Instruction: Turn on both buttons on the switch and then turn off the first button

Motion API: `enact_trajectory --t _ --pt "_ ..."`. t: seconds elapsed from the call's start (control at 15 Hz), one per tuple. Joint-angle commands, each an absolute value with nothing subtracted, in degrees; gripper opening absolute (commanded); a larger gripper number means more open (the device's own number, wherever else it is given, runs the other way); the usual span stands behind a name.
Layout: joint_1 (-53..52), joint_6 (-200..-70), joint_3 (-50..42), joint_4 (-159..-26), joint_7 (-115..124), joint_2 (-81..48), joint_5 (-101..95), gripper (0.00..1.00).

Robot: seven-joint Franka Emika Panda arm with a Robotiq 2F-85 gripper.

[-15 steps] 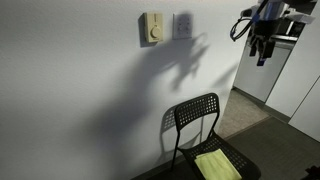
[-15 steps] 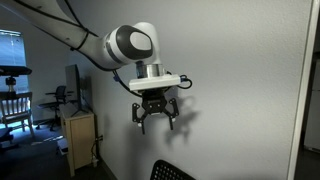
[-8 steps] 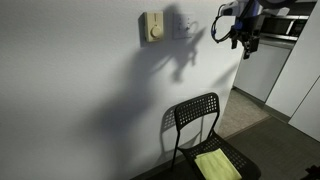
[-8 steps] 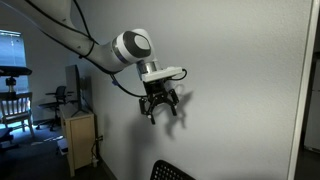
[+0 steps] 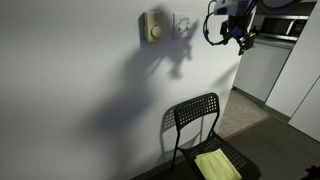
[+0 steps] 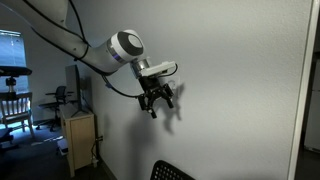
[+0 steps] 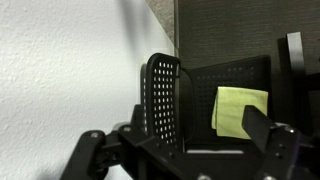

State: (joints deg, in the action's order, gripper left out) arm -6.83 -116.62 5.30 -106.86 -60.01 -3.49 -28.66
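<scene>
Next, I tilt my gripper's fingers toward the wall and bring them to the switch (image 5: 184,25), because my gripper is pointing down at the black chair (image 5: 197,106), away from the wall.
The switch (image 5: 183,24) is a small white square plate high on the white wall, and part of it lies in the gripper's shadow. Its two buttons are too small to tell apart, and I cannot tell their positions. My gripper (image 5: 226,36) hangs in the air to the right of the switch, at about its height, apart from it. It also shows in an exterior view (image 6: 157,106) close to the wall. In the wrist view my gripper (image 7: 180,152) is open and empty, with its fingers spread wide. The switch is out of the wrist view.
A cream-beige box with a round dial (image 5: 152,27) is on the wall just left of the switch. A black perforated chair (image 5: 197,125) stands below with a yellow cloth (image 5: 216,165) on its seat; both show in the wrist view (image 7: 165,95), (image 7: 240,108).
My gripper has moved up and toward the wall, closing in on the switch. Its shadow has shifted onto the switch area. It has stayed open.
</scene>
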Motion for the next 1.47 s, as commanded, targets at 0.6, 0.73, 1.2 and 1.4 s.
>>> enact_trajectory --t 0.6,0.73,1.2,1.4 --pt "-7.78 -118.04 6.41 -113.65 -44.09 3.64 -38.54 1.00" --pt "-7.72 -123.71 6.15 -116.30 -45.68 5.04 -36.41 1.00" --pt "-7.05 -150.16 4.19 -123.31 -56.35 4.80 -31.79 1.00" --pt "-6.60 -156.22 2.69 -124.73 -65.11 4.09 -25.59 1.00"
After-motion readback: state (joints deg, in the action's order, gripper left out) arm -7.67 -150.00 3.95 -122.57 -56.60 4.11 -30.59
